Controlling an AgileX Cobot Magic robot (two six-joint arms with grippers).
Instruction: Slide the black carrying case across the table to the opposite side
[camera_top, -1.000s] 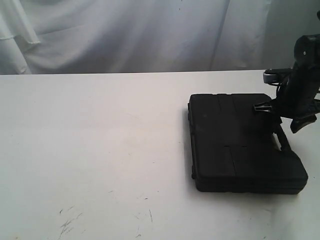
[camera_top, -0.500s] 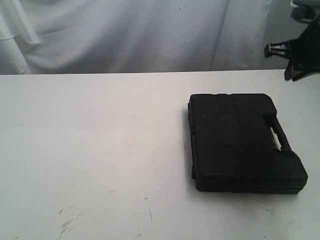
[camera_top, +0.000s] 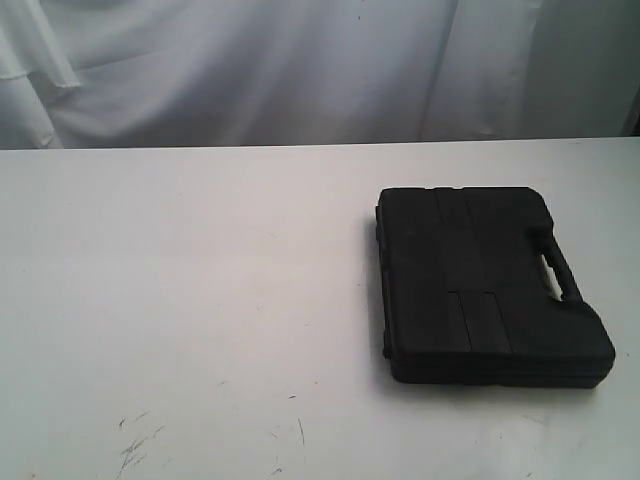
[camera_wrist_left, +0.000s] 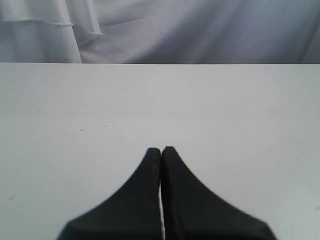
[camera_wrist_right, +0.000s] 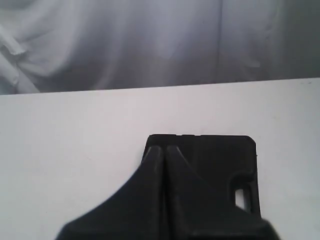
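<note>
The robot's right gripper points at the black carrying case's lid (camera_top: 470, 270), so it should turn around to the case's handle side (camera_top: 567, 268) and go down there before it slides the case across.
The black carrying case (camera_top: 485, 285) lies flat on the right part of the white table (camera_top: 180, 300), its handle (camera_top: 556, 265) toward the right edge. Neither arm shows in the exterior view. In the right wrist view my right gripper (camera_wrist_right: 163, 148) is shut and empty, raised above the case (camera_wrist_right: 215, 155), whose handle slot (camera_wrist_right: 244, 196) is visible. In the left wrist view my left gripper (camera_wrist_left: 161, 150) is shut with nothing in it, over bare table (camera_wrist_left: 150, 105); the case is out of that view.
A white curtain (camera_top: 300, 70) hangs behind the table's far edge. Faint dark scratches (camera_top: 135, 445) mark the tabletop near the front left.
The right arm, which was down at the case's handle a second ago, has lifted up and gone out of the exterior view. The case has stayed where it was.
</note>
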